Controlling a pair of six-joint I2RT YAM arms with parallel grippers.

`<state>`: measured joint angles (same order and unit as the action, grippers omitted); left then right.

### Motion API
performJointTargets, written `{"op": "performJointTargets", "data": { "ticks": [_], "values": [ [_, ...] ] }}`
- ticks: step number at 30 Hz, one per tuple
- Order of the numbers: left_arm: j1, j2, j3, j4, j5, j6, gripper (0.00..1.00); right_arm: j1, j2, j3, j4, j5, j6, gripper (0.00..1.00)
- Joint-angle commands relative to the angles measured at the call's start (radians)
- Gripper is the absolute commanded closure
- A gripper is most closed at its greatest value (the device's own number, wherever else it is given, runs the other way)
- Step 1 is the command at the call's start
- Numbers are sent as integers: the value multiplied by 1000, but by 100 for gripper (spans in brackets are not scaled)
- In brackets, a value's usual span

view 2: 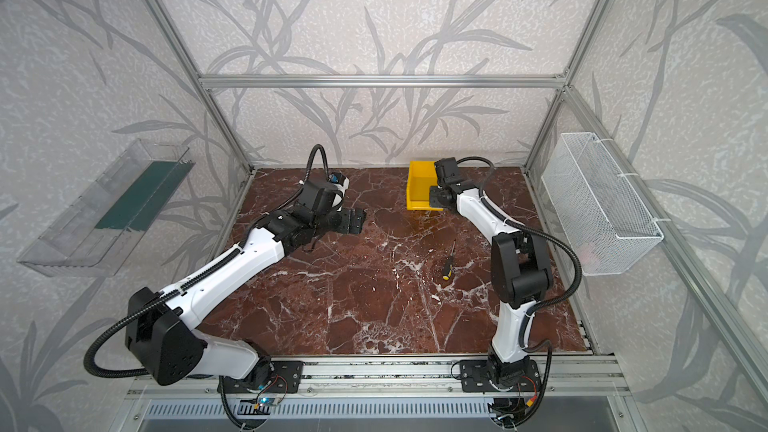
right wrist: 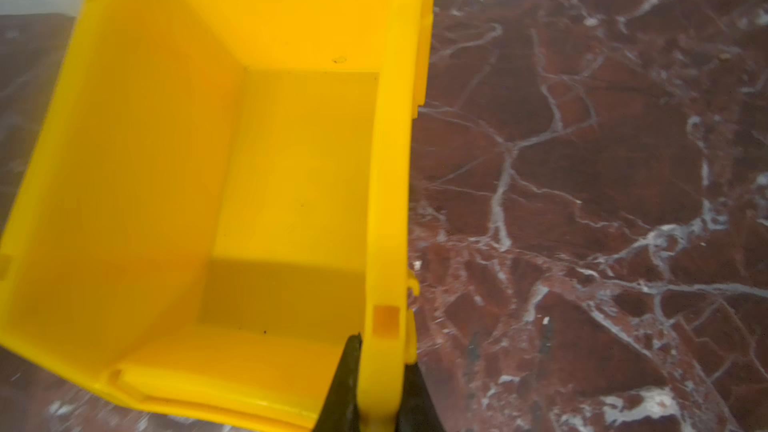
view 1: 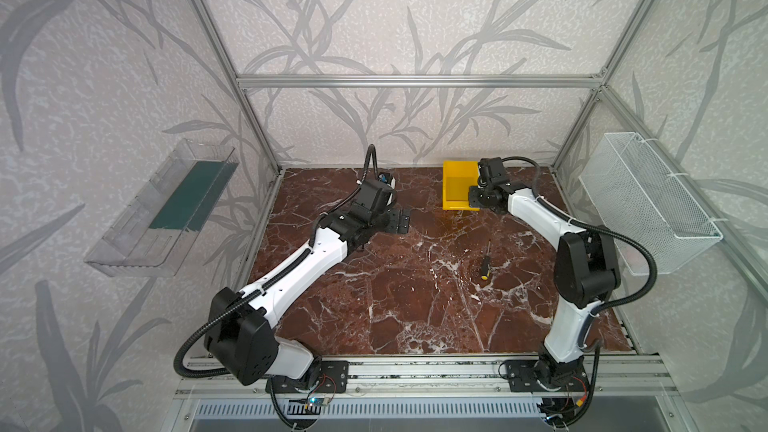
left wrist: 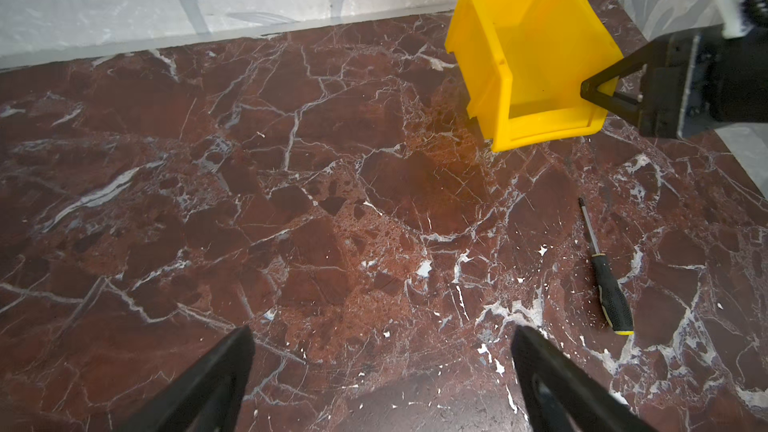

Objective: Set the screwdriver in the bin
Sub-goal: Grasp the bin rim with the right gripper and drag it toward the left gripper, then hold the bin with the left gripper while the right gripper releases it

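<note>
The bin (view 1: 459,184) stands at the back, out of the robot's left gripper's reach, so the right gripper should next drag the bin toward the left gripper, then let go of it to be free for the screwdriver.
The yellow bin (view 1: 455,184) (view 2: 420,187) stands at the back of the marble table, open and with nothing in it (right wrist: 208,160). My right gripper (view 1: 473,201) (right wrist: 380,367) is shut on the bin's right side wall by the low front lip, one finger inside and one outside. The left wrist view shows that grip from the side (left wrist: 590,91). The screwdriver (view 1: 485,263) (view 2: 449,264) (left wrist: 606,280) lies flat on the table in front of the bin, shaft toward the bin, yellow butt toward the front. My left gripper (view 1: 403,221) (left wrist: 380,338) hangs open over bare table, left of both.
A clear plastic tray with a green base (view 1: 174,205) hangs on the left wall. A white wire mesh basket (view 1: 648,205) hangs on the right wall. Aluminium frame posts stand at the table's back corners, and the arm bases sit on the front rail (view 1: 415,371).
</note>
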<state>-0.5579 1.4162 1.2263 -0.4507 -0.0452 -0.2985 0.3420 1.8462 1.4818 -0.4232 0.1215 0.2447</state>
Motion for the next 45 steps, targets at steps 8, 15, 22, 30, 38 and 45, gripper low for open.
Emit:
{"op": "performJointTargets", "data": {
  "ticks": [8, 15, 22, 30, 38, 45],
  "values": [
    [93, -162, -164, -24, 108, -181, 1, 197, -85, -182, 45, -95, 27, 100],
    [133, -217, -272, 116, 207, -230, 1, 264, -48, -200, 19, -77, 19, 100],
    [135, -153, -234, 152, 262, -252, 1, 272, -18, -235, -22, -20, 82, 99],
    [145, -156, -313, 273, 324, -276, 1, 272, -32, -253, -23, -19, 133, 70],
    [141, -146, -326, 354, 417, -313, 1, 236, -173, -241, -139, -32, 129, 42],
    [97, -124, -323, 392, 476, -298, 1, 61, -298, -454, -151, -64, 178, 15]
  ]
}}
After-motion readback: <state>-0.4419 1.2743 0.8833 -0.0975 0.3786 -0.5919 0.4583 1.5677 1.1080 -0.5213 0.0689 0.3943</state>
